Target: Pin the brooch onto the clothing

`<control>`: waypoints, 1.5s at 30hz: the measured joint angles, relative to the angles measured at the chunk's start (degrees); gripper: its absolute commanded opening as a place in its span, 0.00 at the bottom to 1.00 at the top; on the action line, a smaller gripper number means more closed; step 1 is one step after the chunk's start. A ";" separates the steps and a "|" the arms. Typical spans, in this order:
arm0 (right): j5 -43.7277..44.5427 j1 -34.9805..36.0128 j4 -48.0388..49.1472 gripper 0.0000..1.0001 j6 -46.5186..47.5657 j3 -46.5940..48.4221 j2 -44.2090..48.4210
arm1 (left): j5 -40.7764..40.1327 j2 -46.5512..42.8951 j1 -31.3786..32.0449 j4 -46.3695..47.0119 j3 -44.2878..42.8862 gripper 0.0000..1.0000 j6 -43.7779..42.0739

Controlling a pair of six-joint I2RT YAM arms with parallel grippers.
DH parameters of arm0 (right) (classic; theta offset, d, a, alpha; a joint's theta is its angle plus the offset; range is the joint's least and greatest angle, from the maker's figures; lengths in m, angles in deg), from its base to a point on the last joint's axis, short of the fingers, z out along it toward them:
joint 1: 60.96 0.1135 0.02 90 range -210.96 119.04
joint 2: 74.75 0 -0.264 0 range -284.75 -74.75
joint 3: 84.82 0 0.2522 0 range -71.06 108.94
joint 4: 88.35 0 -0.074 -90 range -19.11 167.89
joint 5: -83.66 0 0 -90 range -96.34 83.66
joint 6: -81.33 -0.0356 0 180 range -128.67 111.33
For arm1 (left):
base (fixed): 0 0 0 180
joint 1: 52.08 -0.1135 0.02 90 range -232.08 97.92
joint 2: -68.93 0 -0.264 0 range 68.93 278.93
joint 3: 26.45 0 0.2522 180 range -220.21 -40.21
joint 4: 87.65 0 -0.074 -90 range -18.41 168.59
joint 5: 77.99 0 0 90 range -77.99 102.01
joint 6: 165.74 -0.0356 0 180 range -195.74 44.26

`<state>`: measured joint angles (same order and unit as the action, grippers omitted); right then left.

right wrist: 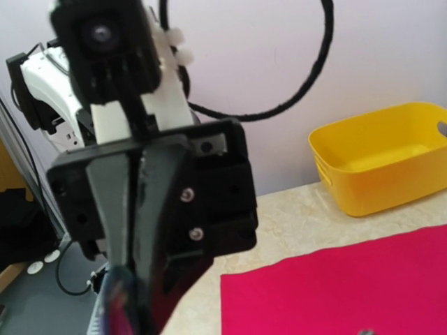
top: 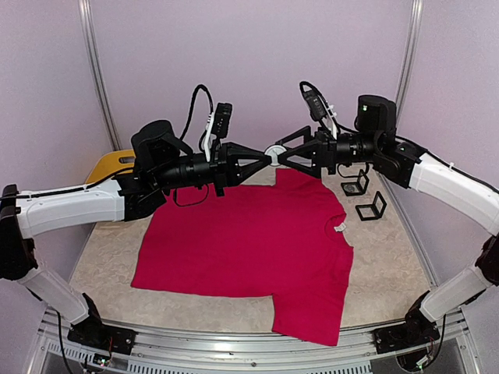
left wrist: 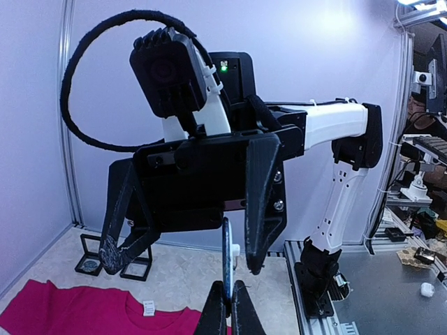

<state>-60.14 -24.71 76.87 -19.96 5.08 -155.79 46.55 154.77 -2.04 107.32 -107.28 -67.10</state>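
The left gripper is holding the brooch, but the chest (top: 306,226) beside the collar is closer to the right gripper, so the right gripper should grasp the brooch's free edge (top: 279,149) first.
The crimson-pink T-shirt (top: 249,241) lies flat on the table, collar to the right; it also shows in the left wrist view (left wrist: 77,310) and the right wrist view (right wrist: 349,286). Both arms meet tip to tip in the air above its far edge. My left gripper (top: 265,157) (left wrist: 229,307) is shut on the lower edge of the round brooch (top: 274,153) (left wrist: 228,258), held edge-on with its white pin back facing right. My right gripper (top: 282,154) (left wrist: 183,265) is open, one finger (left wrist: 262,209) close beside the brooch's back. Its own fingers barely show in the right wrist view.
A yellow plastic tub (top: 113,165) (right wrist: 384,157) stands at the back left. Two small black square stands (top: 355,185) (top: 371,208) sit at the back right beside the shirt's collar. Enclosure posts and walls ring the table.
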 measured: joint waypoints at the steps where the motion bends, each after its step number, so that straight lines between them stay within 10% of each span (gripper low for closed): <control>1: 0.04 0.02 -0.17 0.71 0.09 0.00 -0.13 | 0.02 0.00 0.04 -0.15 0.00 0.00 -0.07; 16: 0.55 0.72 -4.42 0.42 0.85 1.86 -0.70 | 0.81 0.00 0.24 -3.54 -0.81 0.00 -5.05; 28: -1.51 0.74 -11.23 0.65 8.57 3.67 -0.81 | 0.79 -0.07 0.85 -5.14 -0.81 0.00 -6.60; 33: -1.64 0.70 -15.61 0.38 13.75 3.69 1.01 | 0.31 -0.09 1.31 -7.63 -0.90 0.00 -8.20; 45: 0.00 0.70 -16.61 0.17 14.08 3.76 2.32 | -0.52 -0.11 1.33 -10.14 -1.79 0.00 -9.81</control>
<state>-60.14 -24.01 60.26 -5.88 8.84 -153.47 46.03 154.66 -0.71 97.18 -109.07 -76.91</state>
